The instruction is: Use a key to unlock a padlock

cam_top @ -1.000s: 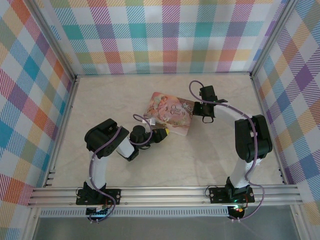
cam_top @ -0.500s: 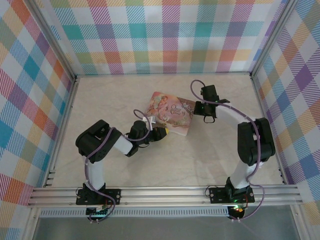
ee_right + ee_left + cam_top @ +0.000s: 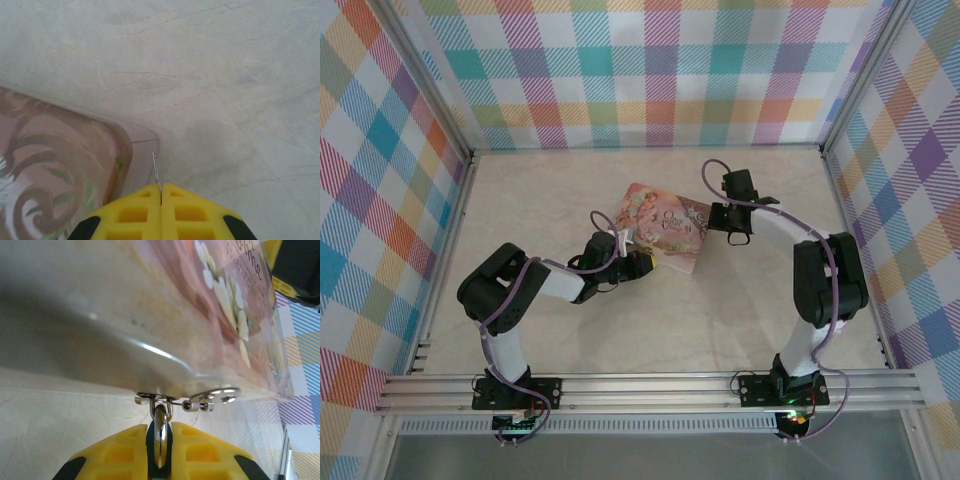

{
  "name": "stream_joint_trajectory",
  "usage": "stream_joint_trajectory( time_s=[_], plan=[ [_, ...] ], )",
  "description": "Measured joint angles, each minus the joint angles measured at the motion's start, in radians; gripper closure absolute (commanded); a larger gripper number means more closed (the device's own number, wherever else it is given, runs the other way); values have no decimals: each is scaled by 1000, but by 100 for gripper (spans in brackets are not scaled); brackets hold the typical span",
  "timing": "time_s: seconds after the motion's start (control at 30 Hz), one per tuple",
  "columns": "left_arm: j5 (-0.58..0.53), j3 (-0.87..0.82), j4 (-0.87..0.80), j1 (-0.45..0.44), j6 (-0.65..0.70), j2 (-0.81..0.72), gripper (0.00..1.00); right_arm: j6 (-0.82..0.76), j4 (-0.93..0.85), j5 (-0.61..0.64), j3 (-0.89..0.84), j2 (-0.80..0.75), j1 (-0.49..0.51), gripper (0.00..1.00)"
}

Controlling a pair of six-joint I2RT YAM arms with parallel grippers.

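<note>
The diary's clear corner (image 3: 149,136) is between the key and the padlock. I should back my right gripper away and bring it around from the diary's near side (image 3: 682,288).
A pink illustrated diary (image 3: 662,226) lies mid-table, and its metal clasp (image 3: 210,398) sits on the edge facing my left wrist camera. A small silver padlock (image 3: 160,416), seen edge-on, hangs from the clasp's ring. My left gripper (image 3: 160,427) is shut on the padlock, and in the top view that gripper (image 3: 640,265) is at the diary's near edge. My right gripper (image 3: 161,186) is shut on a thin key (image 3: 155,167), whose blade points past the diary's clear corner (image 3: 142,150). In the top view the right gripper (image 3: 733,232) is beside the diary's right edge.
Plaid walls (image 3: 650,70) close off the left, back and right sides of the marble tabletop (image 3: 720,310). Metal rails (image 3: 650,390) run along the near edge by the arm bases. Both arms reach inward toward the diary.
The left arm's elbow has swung left and lower while its gripper stayed at the diary's near edge. The right gripper barely moved, staying beside the diary's right side.
</note>
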Motion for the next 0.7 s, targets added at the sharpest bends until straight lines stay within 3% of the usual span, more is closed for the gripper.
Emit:
stream_joint_trajectory(
  time_s=[0.3, 0.53, 0.7],
  plan=[
    [-46, 0, 11, -22, -3, 0, 93, -6, -19, -31, 170, 134, 14, 100],
    [-61, 10, -1, -27, -44, -1, 93, -26, -22, -30, 172, 134, 14, 100],
    [-66, 64, -106, -36, -95, -14, 93, -32, -49, -34, 101, 63, -2, 100]
  ],
)
